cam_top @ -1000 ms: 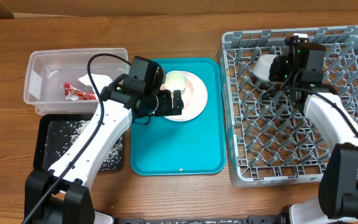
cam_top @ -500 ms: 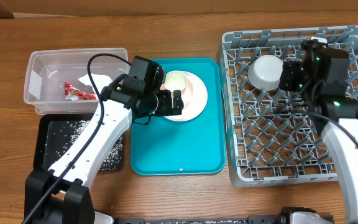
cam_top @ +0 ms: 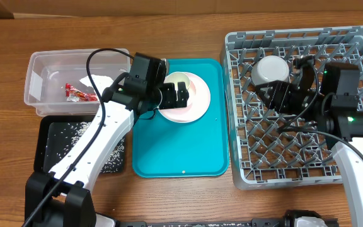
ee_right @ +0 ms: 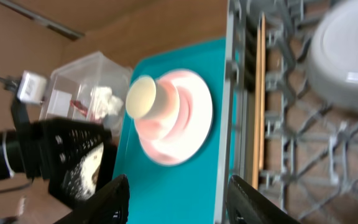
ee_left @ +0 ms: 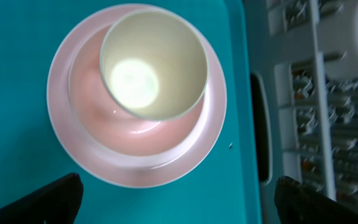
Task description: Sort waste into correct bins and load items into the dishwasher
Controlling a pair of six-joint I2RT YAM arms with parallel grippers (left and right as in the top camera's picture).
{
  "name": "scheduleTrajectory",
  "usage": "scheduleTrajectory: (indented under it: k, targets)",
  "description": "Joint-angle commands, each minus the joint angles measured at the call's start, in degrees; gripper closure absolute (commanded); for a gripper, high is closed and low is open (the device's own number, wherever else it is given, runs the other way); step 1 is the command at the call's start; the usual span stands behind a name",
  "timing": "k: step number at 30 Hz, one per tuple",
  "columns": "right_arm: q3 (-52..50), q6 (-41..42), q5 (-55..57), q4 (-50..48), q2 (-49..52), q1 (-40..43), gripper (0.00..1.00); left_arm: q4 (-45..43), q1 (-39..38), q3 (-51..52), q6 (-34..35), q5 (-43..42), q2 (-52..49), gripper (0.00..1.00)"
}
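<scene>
The white cup is in the small pink bowl, far from the robot's right gripper, so next the left gripper picks it up by the cup's rim and passes it over.
The pale pink plate lies on the teal tray, with the small pink bowl on it and the white cup in that bowl. My left gripper hovers open and empty just above the plate; the cup is straight below it. The whitish-grey bowl sits upside down in the grey dish rack. My right gripper is open and empty over the rack, just in front of that bowl. The right wrist view shows the plate and cup.
The teal tray sits in the middle. The clear tub at the left holds the red wrapper and white napkin. The black tray in front of it holds rice crumbs.
My right gripper let go of the whitish-grey bowl in the rack and drew back toward the front. My left gripper shifted slightly farther over the plate.
</scene>
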State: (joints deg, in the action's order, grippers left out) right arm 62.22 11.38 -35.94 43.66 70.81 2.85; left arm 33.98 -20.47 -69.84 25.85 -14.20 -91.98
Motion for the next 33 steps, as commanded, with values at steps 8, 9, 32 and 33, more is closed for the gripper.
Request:
scheduleTrajectory:
  k: [8, 9, 32, 33]
  targets:
    - [1.2, 0.5, 6.4, 6.2, 0.6, -0.3, 0.48, 4.3, 0.3, -8.8, 10.5, 8.9, 0.9, 0.0]
    - [1.2, 0.4, 6.6, 6.4, 0.6, -0.3, 0.47, 5.4, 0.3, -10.4, 10.5, 9.4, 0.5, 0.0]
    - [1.2, 0.4, 7.0, 8.2, 0.6, -0.3, 0.48, 9.5, 0.3, -21.4, 0.1, 16.1, -18.5, 0.64]
    - [1.2, 0.4, 7.0, 8.2, 0.6, -0.3, 0.48, 9.5, 0.3, -21.4, 0.1, 16.1, -19.2, 0.66]
